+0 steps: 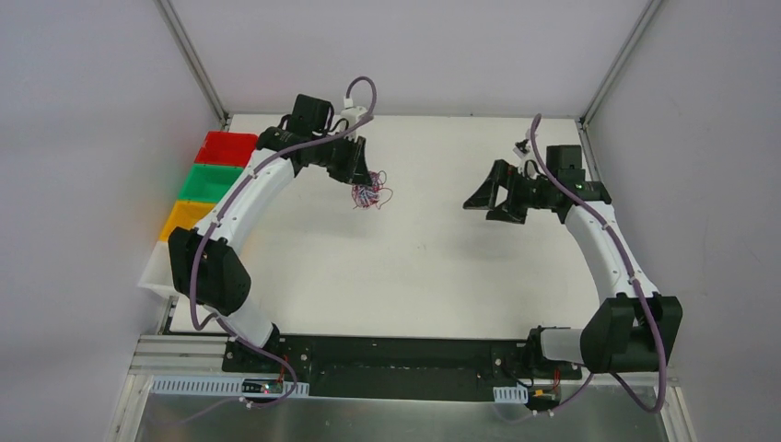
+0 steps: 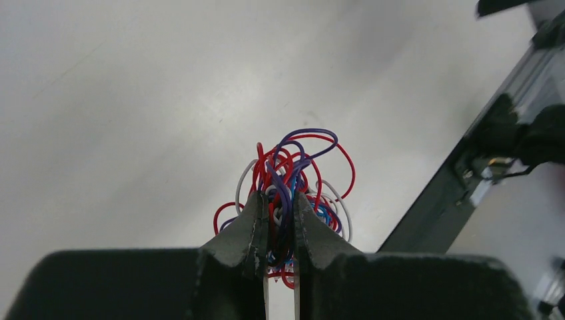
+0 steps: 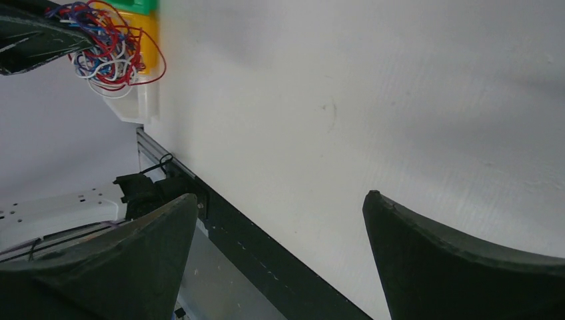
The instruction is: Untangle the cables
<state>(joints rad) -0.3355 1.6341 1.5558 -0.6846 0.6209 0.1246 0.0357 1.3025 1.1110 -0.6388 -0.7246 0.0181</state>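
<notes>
My left gripper is pinching many cables in a tight clump, so my right gripper should take the loose red loops before my left gripper opens and takes fewer.
A tangled bundle of thin red, blue, purple and white cables hangs from my left gripper, lifted above the white table at the back left. In the left wrist view the left gripper is shut on the cable bundle, with loops sticking out beyond the fingertips. My right gripper is open and empty, held above the table right of centre, well apart from the bundle. In the right wrist view the right gripper has its jaws wide apart, and the bundle shows at the top left.
Red, green and yellow bins stand in a row along the table's left edge. A black rail with the arm bases runs along the near edge. Metal frame posts rise at the back corners.
</notes>
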